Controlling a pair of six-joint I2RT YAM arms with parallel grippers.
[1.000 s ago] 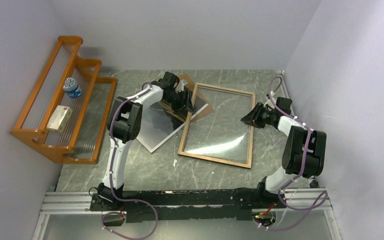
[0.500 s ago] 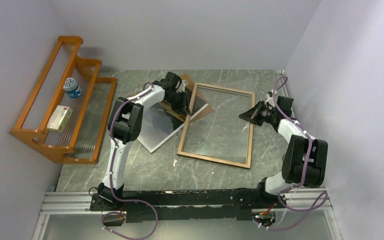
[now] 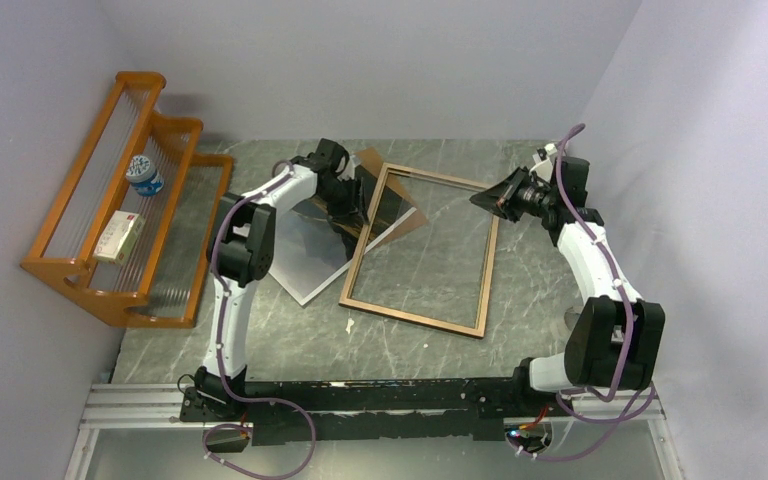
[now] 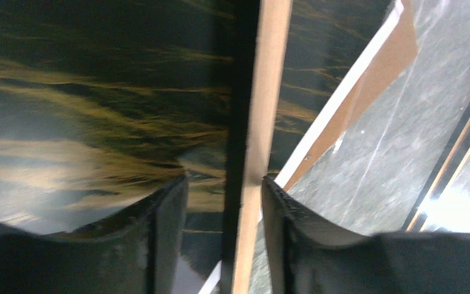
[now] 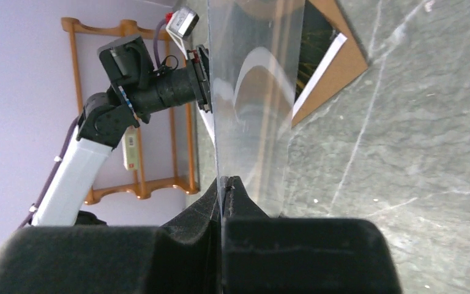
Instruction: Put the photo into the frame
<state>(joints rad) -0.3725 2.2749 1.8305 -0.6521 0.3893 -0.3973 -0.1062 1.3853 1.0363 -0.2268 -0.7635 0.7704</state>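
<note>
The robot's right gripper is holding the clear pane too close to the frame's far corner [image 3: 490, 187], so it should move the pane nearer and lower, toward the rail's middle [image 3: 490, 257].
The frame [image 3: 415, 317] lies brown wood side up in the middle of the table. My left gripper [image 3: 358, 205] is open and straddles its left rail [image 4: 254, 122]; the right finger [image 4: 276, 226] touches the rail and a gap shows at the left finger. The photo [image 3: 305, 262], dark landscape up with a white border, lies under and left of that rail, and fills the left part of the left wrist view [image 4: 98, 92]. My right gripper [image 3: 480, 198] is shut on the edge of the clear pane [image 5: 251, 92] and holds it up over the frame's far right corner.
The flat brown backing board [image 3: 408, 220] lies under the photo's far corner and shows in the right wrist view [image 5: 336, 73]. An orange wooden rack [image 3: 110, 290] with a small bottle [image 3: 144, 175] and a box [image 3: 118, 237] stands at the left. Walls close in on the right and back.
My right gripper has risen and moved toward the back with the pane. The frame's near end has slid left. My left gripper has shifted slightly left along the rail.
</note>
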